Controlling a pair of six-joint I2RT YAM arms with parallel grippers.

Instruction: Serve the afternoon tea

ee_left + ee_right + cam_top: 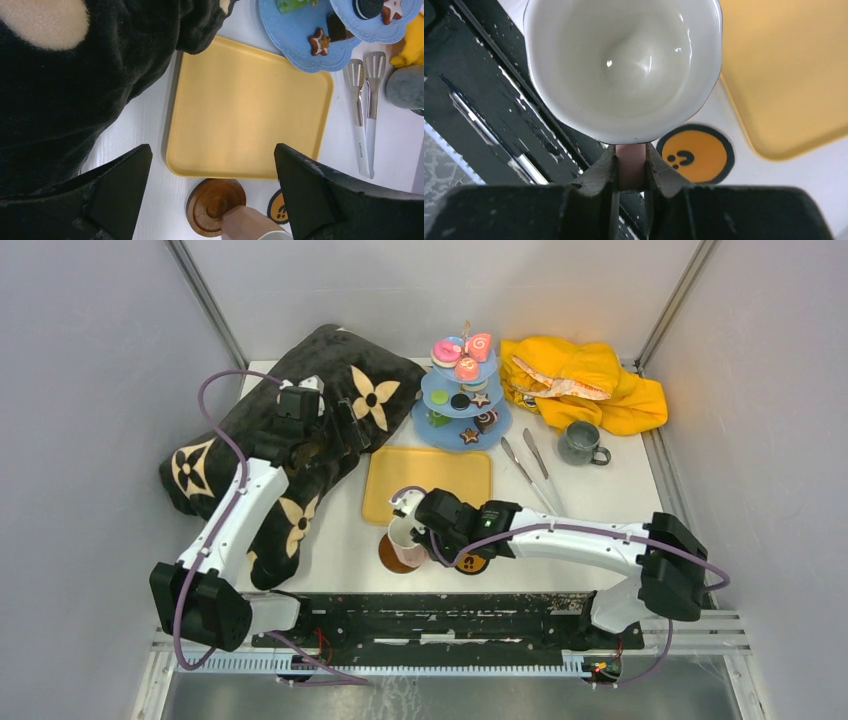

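Observation:
The pink cup's base is over the brown coaster, so the robot's right gripper should keep lowering the cup by its handle until it sits flat, and then let go.
My right gripper is shut on the pink handle of the pink cup, white inside and empty. The cup is tilted with its base at a round brown coaster; I cannot tell whether they touch. The cup also shows in the left wrist view. An orange, black-rimmed coaster lies beside it. The light-blue three-tier stand holds pink swirl rolls, star biscuits and chocolates. The grey mug stands to its right. My left gripper is open and empty above the black cushion.
A flat yellow tray lies behind the coasters. Metal tongs lie to its right. A black flowered cushion fills the left. A yellow cloth lies at the back right.

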